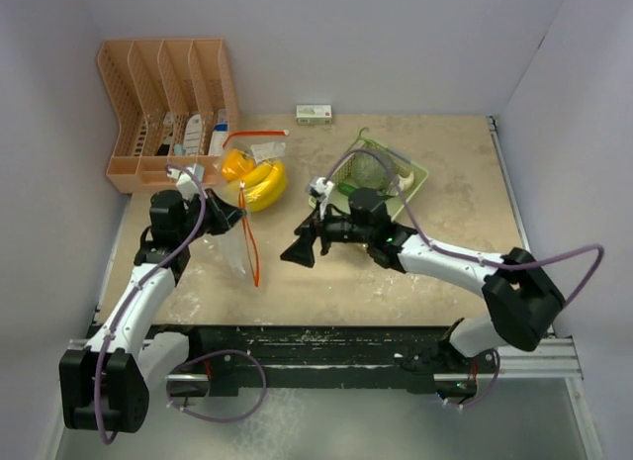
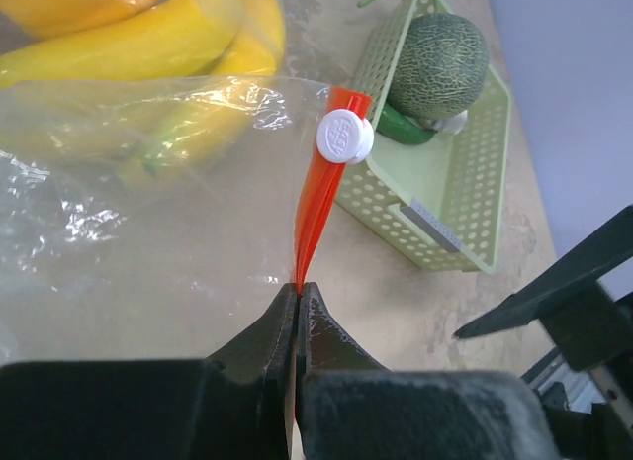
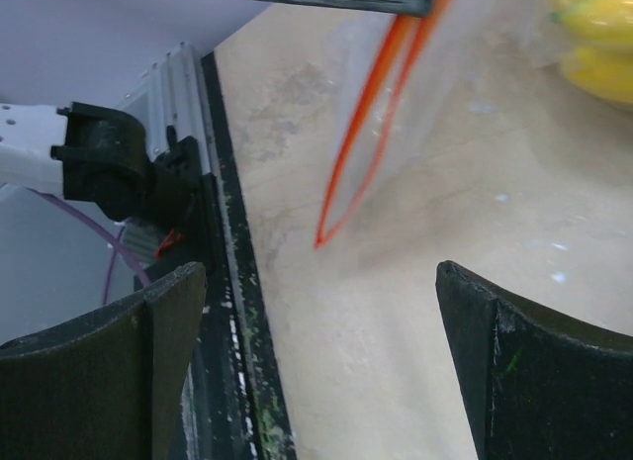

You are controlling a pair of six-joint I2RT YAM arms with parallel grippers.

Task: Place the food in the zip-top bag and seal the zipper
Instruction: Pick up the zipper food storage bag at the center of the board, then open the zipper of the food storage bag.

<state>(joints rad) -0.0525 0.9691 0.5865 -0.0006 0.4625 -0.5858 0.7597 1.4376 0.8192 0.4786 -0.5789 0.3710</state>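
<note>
Both sides of the orange zipper strip [image 2: 314,215] are pinched together in my left gripper, so my right gripper should hold one side [image 1: 254,254] while my left gripper takes the other one.
A clear zip-top bag [image 1: 240,250] with an orange zipper strip [image 2: 318,198] and a white slider [image 2: 344,137] lies left of centre. My left gripper [image 2: 299,288] is shut on the zipper strip near its end. A yellow banana bunch [image 1: 263,181] and an orange [image 1: 236,164] show through the bag's plastic at its far end. My right gripper [image 1: 297,250] hangs open just right of the bag's mouth, holding nothing. A netted melon [image 1: 368,168], a dark green cucumber [image 2: 404,127] and a small white piece [image 1: 401,183] sit in the pale green basket [image 2: 435,208].
An orange slotted file rack [image 1: 168,109] stands at the back left. A small white box [image 1: 314,113] lies by the back wall. Grey walls close in the table on three sides, and a black rail [image 3: 223,282] runs along the near edge.
</note>
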